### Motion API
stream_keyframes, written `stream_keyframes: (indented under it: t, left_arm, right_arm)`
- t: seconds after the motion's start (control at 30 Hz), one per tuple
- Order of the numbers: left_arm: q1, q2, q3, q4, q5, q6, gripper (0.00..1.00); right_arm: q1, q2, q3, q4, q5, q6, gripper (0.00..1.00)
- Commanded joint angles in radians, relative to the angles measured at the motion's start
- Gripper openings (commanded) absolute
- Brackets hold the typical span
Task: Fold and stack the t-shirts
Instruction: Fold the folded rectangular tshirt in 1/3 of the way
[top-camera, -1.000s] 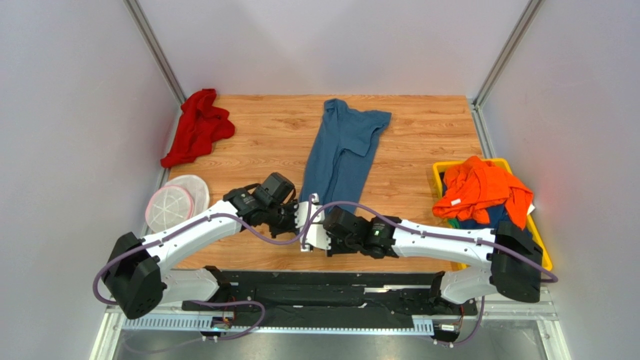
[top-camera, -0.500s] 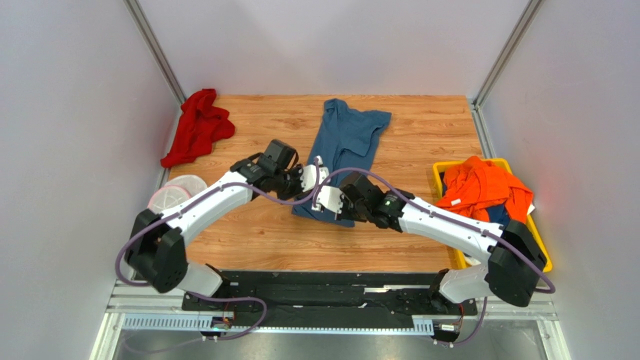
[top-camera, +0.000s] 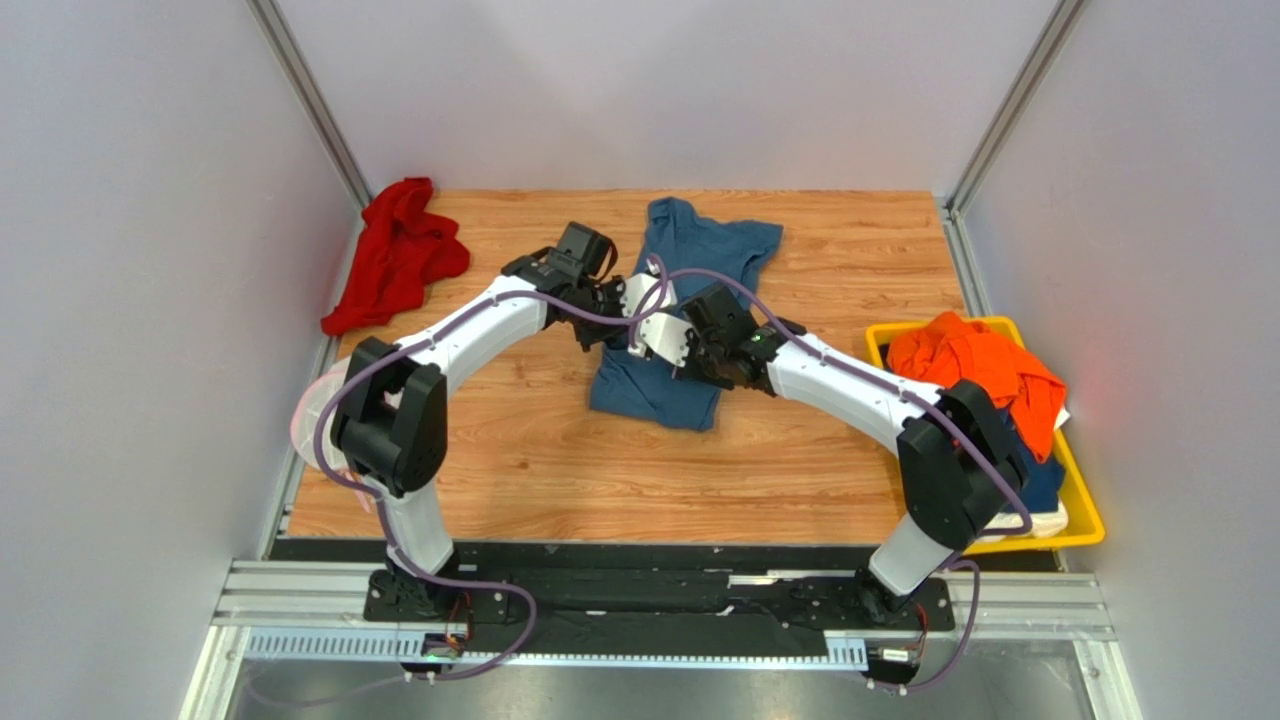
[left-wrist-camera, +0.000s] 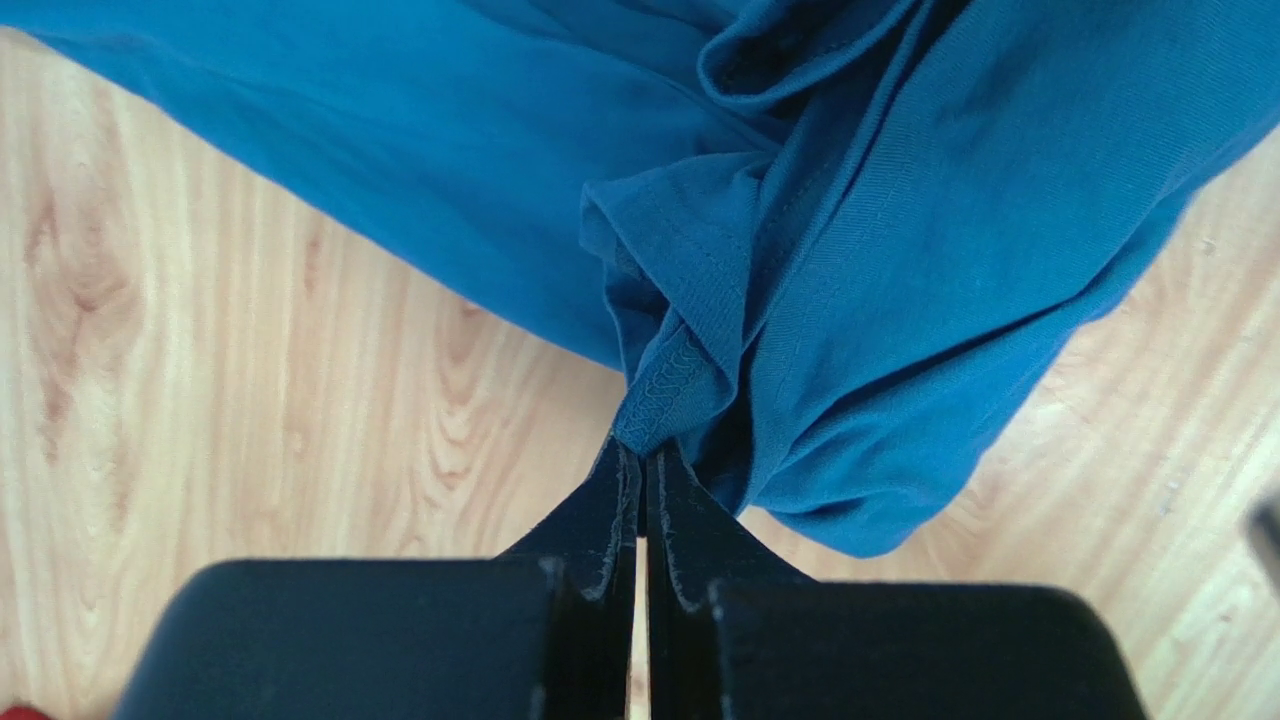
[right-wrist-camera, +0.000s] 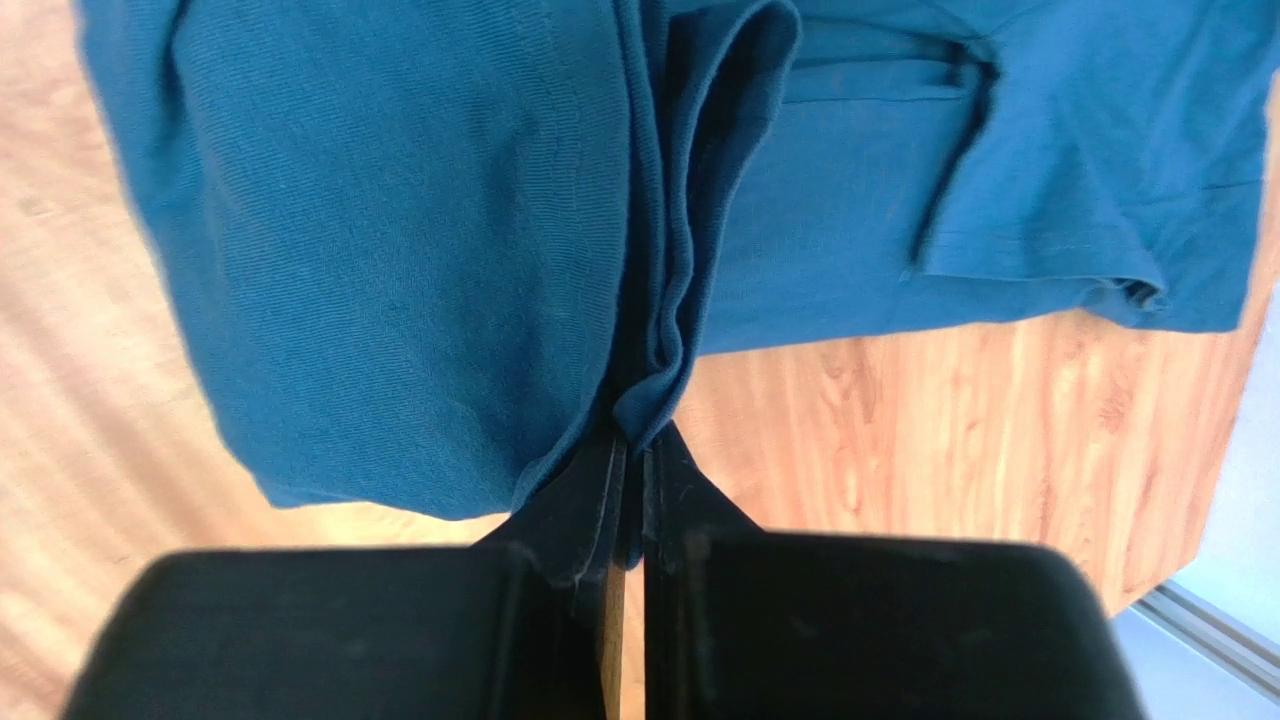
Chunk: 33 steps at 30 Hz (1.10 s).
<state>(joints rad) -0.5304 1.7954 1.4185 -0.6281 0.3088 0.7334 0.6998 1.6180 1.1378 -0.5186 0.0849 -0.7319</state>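
I should keep bringing the slate-blue t-shirt's hem (right-wrist-camera: 655, 384), held by my grippers at both side edges, toward the collar end (top-camera: 703, 228) with both grippers until it lies flat.
The slate-blue t-shirt (top-camera: 679, 323) lies on the wooden table, its lower half doubled over toward the collar end. My left gripper (top-camera: 619, 294) is shut on the shirt's hem; in the left wrist view the hem (left-wrist-camera: 661, 393) is pinched between the black fingers (left-wrist-camera: 609, 503). My right gripper (top-camera: 655, 327) is shut on the same hem at the opposite side edge; the right wrist view shows bunched cloth (right-wrist-camera: 669, 345) in the jaws. An orange t-shirt (top-camera: 974, 375) lies heaped on darker shirts in the yellow bin (top-camera: 1082, 518).
A red cloth (top-camera: 394, 251) lies crumpled at the back left corner. A round white-and-pink mesh disc (top-camera: 308, 420) shows partly behind the left arm at the left edge. Grey walls close in the table on three sides.
Both grippers have carried the blue shirt's lower hem away from the near edge toward the back, folding the shirt over itself. Both arms are stretched farther out.
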Motion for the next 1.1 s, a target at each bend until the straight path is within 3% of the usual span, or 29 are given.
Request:
stream_keyframes:
  t: [0.0, 0.5, 1.07]
  left_arm:
    - [0.003, 0.056, 0.103, -0.039, 0.050, 0.050, 0.00]
    - [0.006, 0.262, 0.350, -0.088, 0.047, 0.041, 0.00]
    - [0.006, 0.433, 0.510, -0.084, -0.005, 0.027, 0.00]
  right_arm:
    - [-0.051, 0.060, 0.102, 0.061, -0.011, -0.041, 0.00]
    - [-0.151, 0.201, 0.174, 0.083, -0.020, -0.075, 0.00]
    - [-0.210, 0.306, 0.227, 0.112, -0.019, -0.072, 0.00]
